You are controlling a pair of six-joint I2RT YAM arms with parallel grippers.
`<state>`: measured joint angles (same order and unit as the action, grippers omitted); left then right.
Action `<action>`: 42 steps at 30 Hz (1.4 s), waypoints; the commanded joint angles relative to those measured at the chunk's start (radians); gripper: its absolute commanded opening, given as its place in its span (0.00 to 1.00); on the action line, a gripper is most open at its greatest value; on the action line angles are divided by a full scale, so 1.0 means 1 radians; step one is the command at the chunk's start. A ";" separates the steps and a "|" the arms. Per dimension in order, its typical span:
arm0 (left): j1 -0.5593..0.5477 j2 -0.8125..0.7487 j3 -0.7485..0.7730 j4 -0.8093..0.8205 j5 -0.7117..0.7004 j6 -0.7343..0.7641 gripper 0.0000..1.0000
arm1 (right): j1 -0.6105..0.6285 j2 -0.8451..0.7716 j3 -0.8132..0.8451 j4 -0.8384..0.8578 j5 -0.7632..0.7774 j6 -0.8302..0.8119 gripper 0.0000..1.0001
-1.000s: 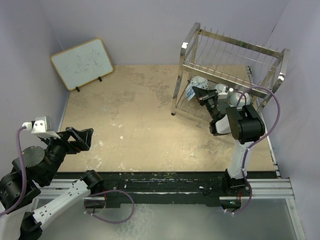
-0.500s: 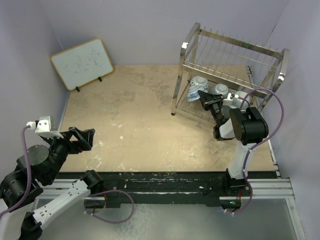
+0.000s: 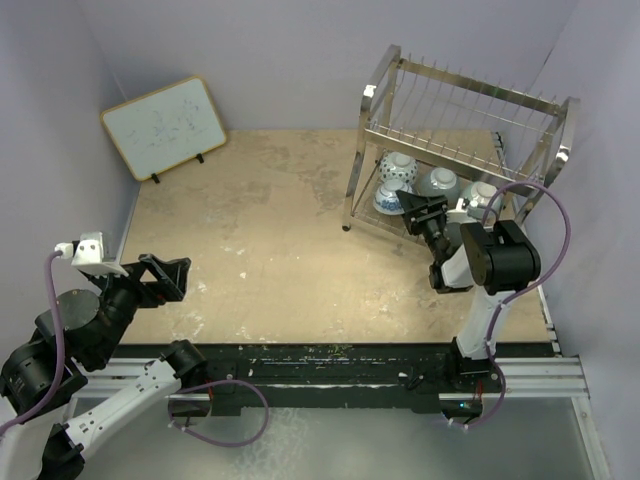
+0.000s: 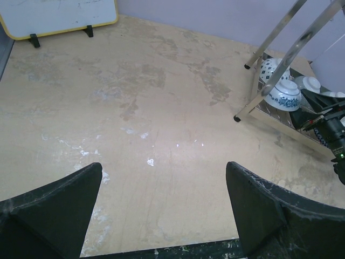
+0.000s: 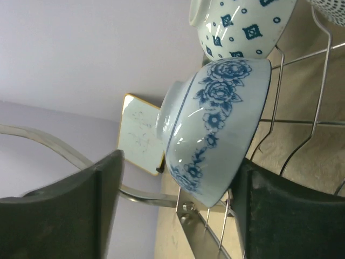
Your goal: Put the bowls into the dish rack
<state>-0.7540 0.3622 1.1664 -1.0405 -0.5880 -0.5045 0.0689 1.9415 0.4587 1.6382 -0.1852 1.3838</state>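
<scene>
The floral bowl's rim (image 5: 240, 165) is resting against my right gripper's finger, so next I pull that finger back until the bowl lies flat on the rack wires (image 5: 269, 139).
The dish rack (image 3: 357, 170) stands at the far right of the table. Its lower tier holds a blue floral bowl (image 3: 388, 198), a diamond-patterned bowl (image 3: 398, 165) and two pale bowls (image 3: 440, 180) (image 3: 483, 195). My right gripper (image 3: 415, 208) is open at the floral bowl. In the right wrist view that bowl (image 5: 215, 129) rests tilted on the rack wires (image 5: 188, 216) between the spread fingers (image 5: 102, 199), with a gap on the left side. The diamond-patterned bowl (image 5: 242, 27) sits behind it. My left gripper (image 3: 160, 275) is open over bare table, far from the rack (image 4: 318, 24).
A framed whiteboard (image 3: 165, 125) leans against the back left wall. The rack's upper tier of upright prongs (image 3: 470, 100) overhangs my right gripper. Purple walls close in on three sides. Cables loop off both arms.
My right gripper has gone from shut to open, and the blue floral bowl now rests in the lower tier. The right arm shifted slightly right. The left arm barely moved.
</scene>
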 commanded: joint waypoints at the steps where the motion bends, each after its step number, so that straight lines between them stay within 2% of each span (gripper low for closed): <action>1: -0.004 0.012 -0.005 0.034 0.009 0.011 0.99 | -0.009 -0.023 -0.056 0.247 0.033 0.040 0.96; 3: -0.004 0.011 -0.005 0.036 0.011 0.009 0.99 | -0.009 -0.033 -0.068 0.236 0.037 0.043 0.99; 13: -0.004 0.002 -0.003 0.033 0.013 0.006 0.99 | -0.009 -0.099 -0.096 0.125 0.059 0.064 0.99; 22: -0.004 -0.008 0.009 0.033 0.020 0.003 0.99 | -0.009 -0.272 -0.053 -0.228 0.056 0.055 0.99; 29: -0.004 -0.029 0.004 0.019 0.026 -0.010 0.99 | -0.009 -0.492 0.012 -0.699 0.146 -0.056 0.99; 33: -0.003 -0.044 -0.004 0.021 0.029 -0.015 0.99 | -0.009 -0.563 0.072 -0.926 0.186 -0.106 0.99; 42: -0.004 -0.060 -0.005 0.019 0.038 -0.017 0.99 | -0.009 -0.556 0.103 -1.048 0.186 -0.132 0.99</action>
<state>-0.7540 0.3153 1.1629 -1.0405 -0.5594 -0.5133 0.0650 1.3903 0.5293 0.6762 -0.0391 1.2789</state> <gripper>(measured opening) 0.992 0.991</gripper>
